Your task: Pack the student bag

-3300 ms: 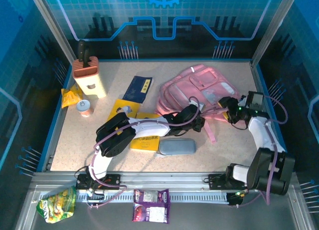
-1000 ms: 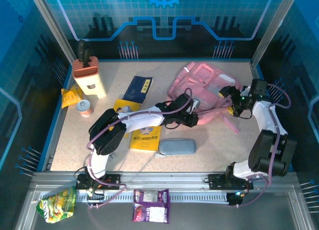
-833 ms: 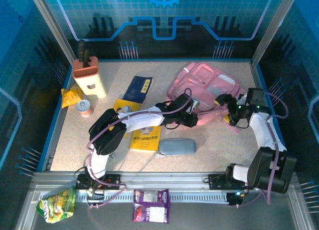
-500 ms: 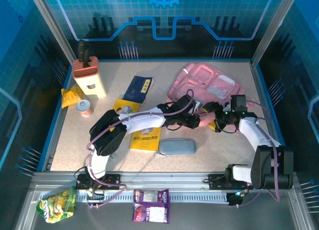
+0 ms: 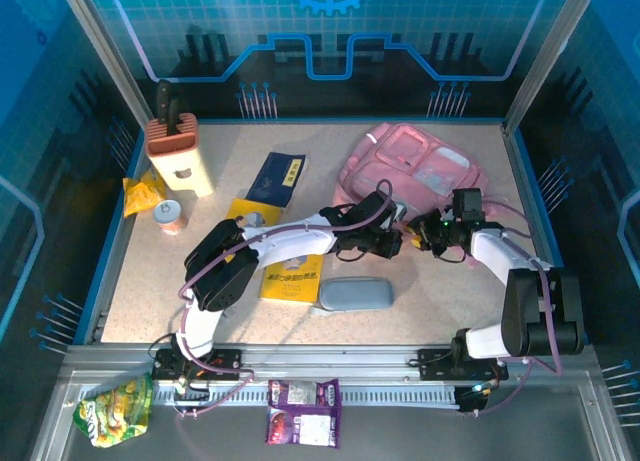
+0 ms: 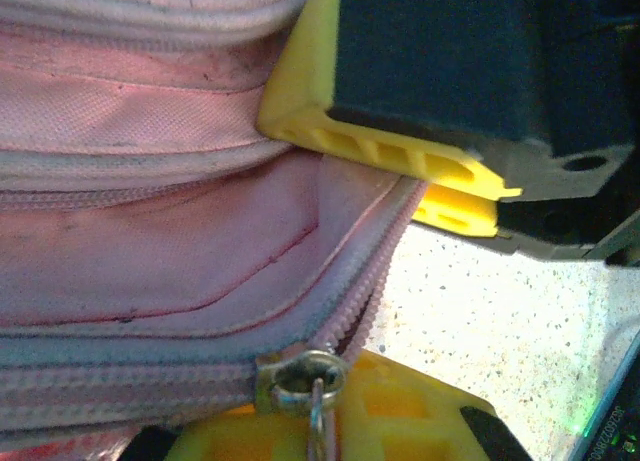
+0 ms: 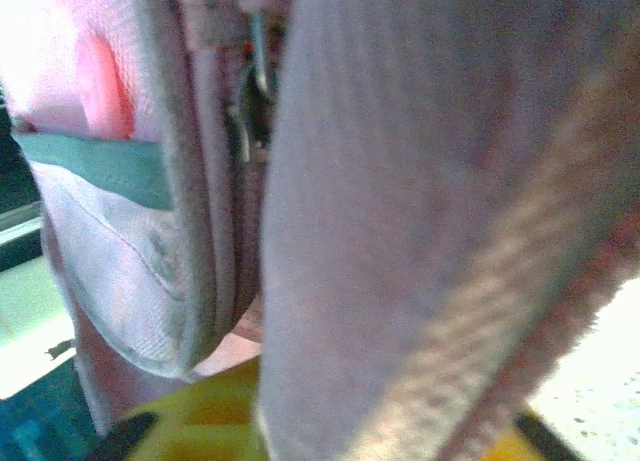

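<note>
Next, my left gripper pulls the zip pull to the left while my right gripper opens and grips the fabric edge (image 6: 387,239) again, because the student bag (image 5: 415,166) is lying crooked.
The student bag (image 5: 410,166), a pink backpack with pale trim, lies at the back right of the table. Both grippers meet at its near edge. My left gripper (image 5: 396,243) is shut on the bag's metal zip pull (image 6: 300,386), which hangs down between its yellow fingers (image 6: 400,416). My right gripper (image 5: 430,239) sits just to the right of it, shut on the bag's fabric edge. Its yellow fingers (image 6: 380,141) show close together in the left wrist view. In the right wrist view, pink fabric (image 7: 400,231) fills the space between the right fingers (image 7: 200,421).
A grey pencil case (image 5: 353,294) and a yellow book (image 5: 290,276) lie near the left arm. A blue booklet (image 5: 277,178), knife block (image 5: 180,156), small jar (image 5: 171,217) and yellow packet (image 5: 143,193) sit to the left. Snack packets (image 5: 305,413) lie on the near rail.
My right gripper came from the bag's right side down to its near edge beside the left gripper and closed on the fabric. The left gripper kept its hold and shifted slightly.
</note>
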`<state>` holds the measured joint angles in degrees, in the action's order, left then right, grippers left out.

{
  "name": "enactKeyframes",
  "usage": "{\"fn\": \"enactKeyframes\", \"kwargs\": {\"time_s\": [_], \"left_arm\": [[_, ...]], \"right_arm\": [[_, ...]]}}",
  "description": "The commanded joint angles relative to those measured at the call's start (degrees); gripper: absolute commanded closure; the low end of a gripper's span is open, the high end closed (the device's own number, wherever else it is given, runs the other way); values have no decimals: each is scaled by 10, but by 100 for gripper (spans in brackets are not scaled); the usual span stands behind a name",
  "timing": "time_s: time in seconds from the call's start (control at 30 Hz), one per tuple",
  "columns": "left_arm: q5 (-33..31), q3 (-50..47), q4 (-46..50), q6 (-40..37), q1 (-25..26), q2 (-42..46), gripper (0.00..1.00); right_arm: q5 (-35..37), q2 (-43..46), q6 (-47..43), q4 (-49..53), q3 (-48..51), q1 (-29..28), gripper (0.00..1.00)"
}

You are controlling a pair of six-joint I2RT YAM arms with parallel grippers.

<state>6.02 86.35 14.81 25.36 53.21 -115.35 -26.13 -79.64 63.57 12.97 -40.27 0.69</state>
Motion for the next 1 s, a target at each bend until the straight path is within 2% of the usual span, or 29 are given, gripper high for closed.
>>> {"fn": "enactKeyframes", "kwargs": {"time_s": [0.0, 0.1, 0.33, 0.53, 0.7, 0.77, 0.83, 0.97], "left_arm": [[16, 18, 26, -25, 17, 41, 100], [23, 8, 64, -46, 14, 55, 100], [47, -44, 130, -58, -34, 88, 100], [66, -86, 121, -56, -76, 122, 100], [66, -94, 115, -57, -81, 126, 100], [79, -89, 105, -45, -81, 118, 100], [100, -87, 76, -22, -79, 110, 100], [124, -73, 29, 9, -71, 85, 100]], "right_arm": [[9, 7, -77, 9, -28, 29, 90], [9, 18, -131, 48, -40, 66, 99], [8, 0, -247, 155, -120, 136, 100], [18, -16, -269, 171, -160, 166, 100], [28, -40, -273, 166, -185, 172, 100], [17, -50, -269, 158, -190, 172, 92], [-5, -55, -263, 145, -189, 169, 80], [-45, -46, -258, 141, -179, 159, 49]]}}
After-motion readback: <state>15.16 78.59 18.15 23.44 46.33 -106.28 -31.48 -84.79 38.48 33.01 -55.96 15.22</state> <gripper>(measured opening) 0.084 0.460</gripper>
